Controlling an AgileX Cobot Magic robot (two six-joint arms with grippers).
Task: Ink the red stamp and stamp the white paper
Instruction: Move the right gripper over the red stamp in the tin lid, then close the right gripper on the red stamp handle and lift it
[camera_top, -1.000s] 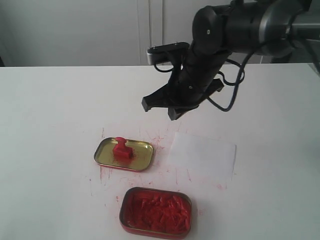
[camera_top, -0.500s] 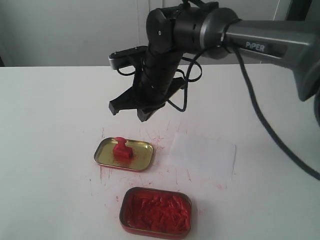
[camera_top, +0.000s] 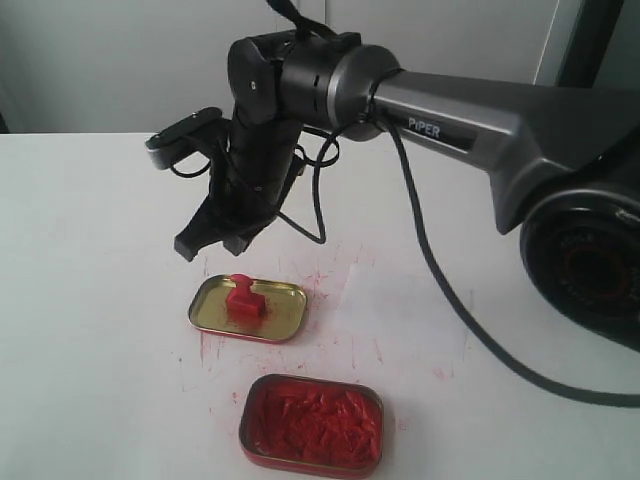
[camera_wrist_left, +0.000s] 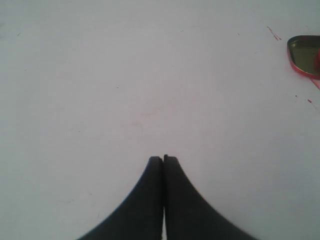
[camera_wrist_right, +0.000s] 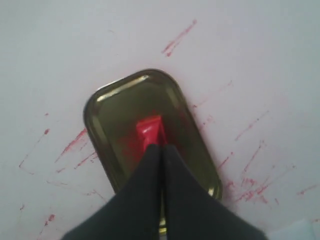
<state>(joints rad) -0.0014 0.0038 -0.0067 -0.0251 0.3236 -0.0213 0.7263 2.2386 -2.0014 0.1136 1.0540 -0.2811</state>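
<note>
My gripper will uncover a red ink patch in the gold tin when it lifts the red stamp (camera_top: 244, 299), because red smears (camera_top: 245, 325) go around the stamp's base.
The red stamp (camera_top: 243, 297) stands upright in a shallow gold tin (camera_top: 285, 322) left of centre. My right gripper (camera_top: 212, 243) hangs just above the tin's far-left side, shut and empty. In the right wrist view its tips (camera_wrist_right: 161, 146) sit over the red stamp (camera_wrist_right: 149, 130) inside the gold tin (camera_wrist_right: 112, 117) without holding it. The white paper (camera_top: 405, 305) lies flat right of the tin, crossed by the arm's cable. My left gripper (camera_wrist_left: 163, 158) is shut over bare tabletop and does not show in the exterior view.
An oblong tin of red ink (camera_top: 312, 422) sits at the table's front, below the gold tin. Red scratches mark the white tabletop (camera_top: 90, 300) around both tins. The right arm (camera_top: 460, 110) spans the back right. A gold tin's edge (camera_wrist_left: 305, 55) shows in the left wrist view.
The right arm has swung left, from above the paper's far edge to above the gold tin, and dropped lower. Stamp, tins and paper have not moved.
</note>
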